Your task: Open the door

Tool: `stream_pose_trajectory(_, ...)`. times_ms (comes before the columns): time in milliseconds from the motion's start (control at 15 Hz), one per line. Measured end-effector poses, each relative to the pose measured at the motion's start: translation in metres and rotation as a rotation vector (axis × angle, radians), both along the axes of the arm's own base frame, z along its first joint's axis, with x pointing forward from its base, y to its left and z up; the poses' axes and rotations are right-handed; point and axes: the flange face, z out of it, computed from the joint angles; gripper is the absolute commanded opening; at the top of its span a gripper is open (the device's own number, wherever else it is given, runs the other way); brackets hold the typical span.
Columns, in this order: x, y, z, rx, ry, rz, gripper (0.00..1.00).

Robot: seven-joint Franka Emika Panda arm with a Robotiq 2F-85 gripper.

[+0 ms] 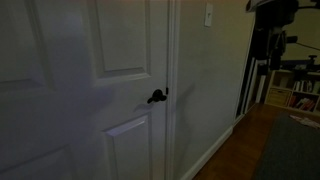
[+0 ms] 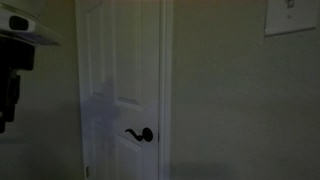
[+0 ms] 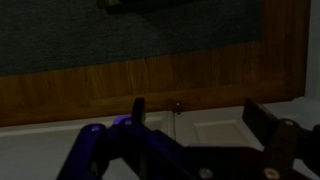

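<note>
Next, I swing in and turn my gripper's fingers so they go on either side of the black lever handle (image 2: 139, 134), because they are spread along the door (image 3: 215, 131) and far from it.
The scene is dim. The tall white panelled door (image 1: 120, 60) is closed and shows in both exterior views (image 2: 120, 70). Its small black lever handle (image 1: 157, 96) sits at the door's right edge (image 2: 140, 135). In the wrist view the door (image 3: 225, 130) fills the bottom, with a small dark spot far off. My gripper (image 3: 195, 108) is open and empty, its two dark fingers well apart. The arm (image 1: 272, 30) is far from the door, at the frame edge in both exterior views (image 2: 12, 70).
A white wall with a light switch (image 1: 208, 14) stands beside the door and shows in both exterior views (image 2: 290, 12). A wooden floor (image 1: 245, 140), a dark rug (image 1: 295, 150) and shelves (image 1: 295, 88) lie behind the arm.
</note>
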Motion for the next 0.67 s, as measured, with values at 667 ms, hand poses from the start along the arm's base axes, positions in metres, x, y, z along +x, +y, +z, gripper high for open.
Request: stream_pose_trajectory(667, 0.025, 0.002, -0.020, 0.013, -0.066, -0.045, 1.00)
